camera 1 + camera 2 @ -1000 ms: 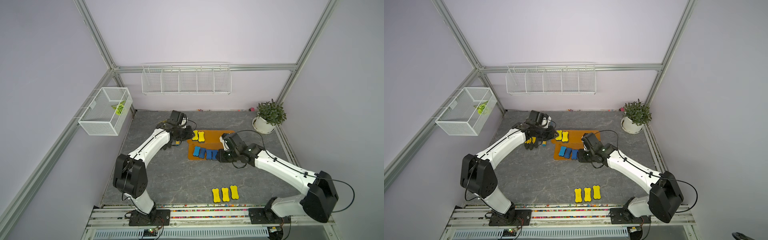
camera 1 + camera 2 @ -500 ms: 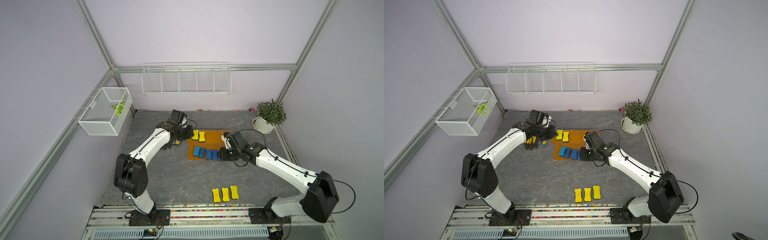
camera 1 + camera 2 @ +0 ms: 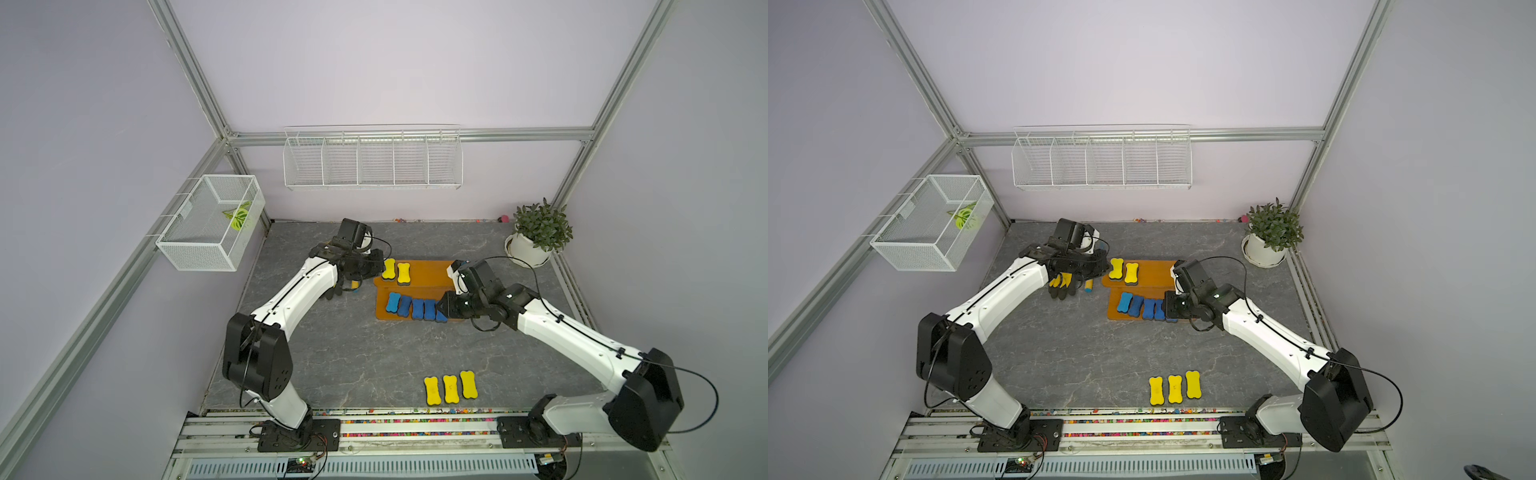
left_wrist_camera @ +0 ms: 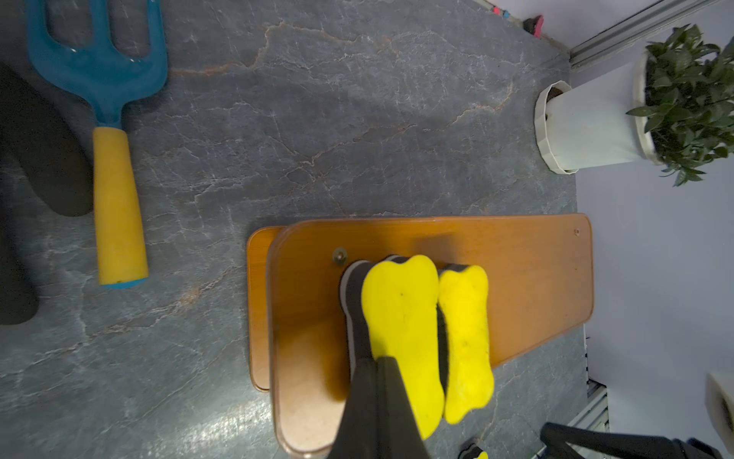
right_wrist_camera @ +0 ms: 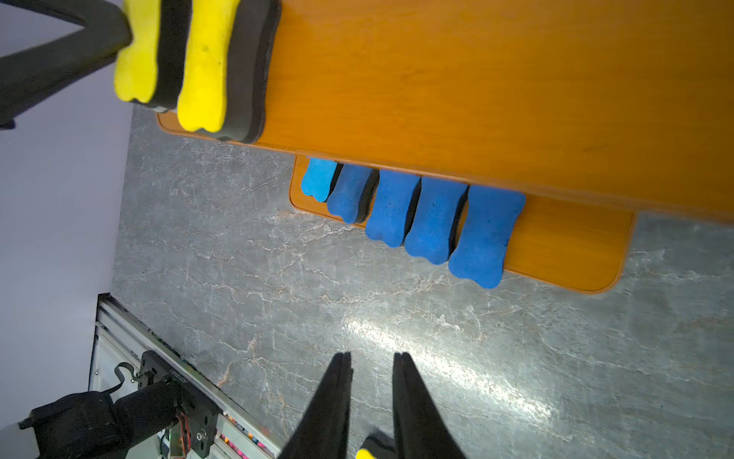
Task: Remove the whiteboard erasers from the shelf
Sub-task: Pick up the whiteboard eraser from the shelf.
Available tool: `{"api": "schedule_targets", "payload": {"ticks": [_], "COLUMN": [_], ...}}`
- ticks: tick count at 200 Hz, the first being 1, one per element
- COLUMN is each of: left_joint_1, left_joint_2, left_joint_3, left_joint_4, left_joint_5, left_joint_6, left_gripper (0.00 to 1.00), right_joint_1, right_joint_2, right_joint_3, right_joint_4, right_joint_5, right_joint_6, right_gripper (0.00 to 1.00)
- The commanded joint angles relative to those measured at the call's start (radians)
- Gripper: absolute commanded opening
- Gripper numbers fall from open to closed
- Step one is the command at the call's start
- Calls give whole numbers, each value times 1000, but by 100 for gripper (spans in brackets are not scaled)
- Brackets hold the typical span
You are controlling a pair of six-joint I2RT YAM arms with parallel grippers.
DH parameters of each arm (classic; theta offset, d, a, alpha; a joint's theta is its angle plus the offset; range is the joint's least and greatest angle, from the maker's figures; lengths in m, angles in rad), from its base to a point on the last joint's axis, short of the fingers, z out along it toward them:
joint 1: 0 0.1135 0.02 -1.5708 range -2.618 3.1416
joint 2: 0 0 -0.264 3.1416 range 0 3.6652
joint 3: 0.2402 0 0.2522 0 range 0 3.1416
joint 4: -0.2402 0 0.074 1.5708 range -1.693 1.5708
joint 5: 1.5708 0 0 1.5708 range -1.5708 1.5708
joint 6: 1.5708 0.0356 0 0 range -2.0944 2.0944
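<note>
The yellow eraser is held in my left gripper's fingers and the spot next to the front erasers is clear, so I should keep carrying until the eraser rests there.
The orange-brown shelf holds two yellow whiteboard erasers on its upper tier and several blue erasers in a row on its lower tier. My left gripper is shut on the end of the left yellow eraser, which tilts so its dark side shows. The other yellow eraser lies right beside it. My right gripper hovers by the rightmost blue eraser, its jaws narrowly open with nothing between them.
Three yellow erasers lie side by side near the table's front edge. A blue garden fork and a black-and-yellow glove lie left of the shelf. A potted plant stands at the back right. A wire rack and a mesh basket hang on the walls.
My left gripper's jaws have closed on the end of the left yellow eraser. My right gripper has shifted slightly toward the back right, its opening unchanged.
</note>
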State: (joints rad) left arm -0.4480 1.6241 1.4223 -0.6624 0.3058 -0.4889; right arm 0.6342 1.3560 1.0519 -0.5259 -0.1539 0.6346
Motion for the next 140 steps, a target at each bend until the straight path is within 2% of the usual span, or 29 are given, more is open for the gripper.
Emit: {"api": "schedule_targets", "payload": {"ticks": [1,55,101,140], "left_joint_1": [-3,-10,-63,-122], "left_joint_2": [-92,-302,-489,-595], "left_joint_3": [-26,-243,-488,-672], "left_joint_4": [-6,19,23,55], "left_joint_5": [-17,3,-6,2], "left_joint_6": [-6,-66,-133,-206], "left_gripper": [0,0,0,0], "right_joint_1": [-4,-4,6,39], "right_joint_2": [-24,-49,-54,-38], "right_joint_3": [18,10,7,20], "right_joint_4": [14,80,134,146], "right_joint_5": [-14,-78,-131,-155], "right_joint_6": [-25,-50,-59,-84], "right_gripper": [26,27,27,27]}}
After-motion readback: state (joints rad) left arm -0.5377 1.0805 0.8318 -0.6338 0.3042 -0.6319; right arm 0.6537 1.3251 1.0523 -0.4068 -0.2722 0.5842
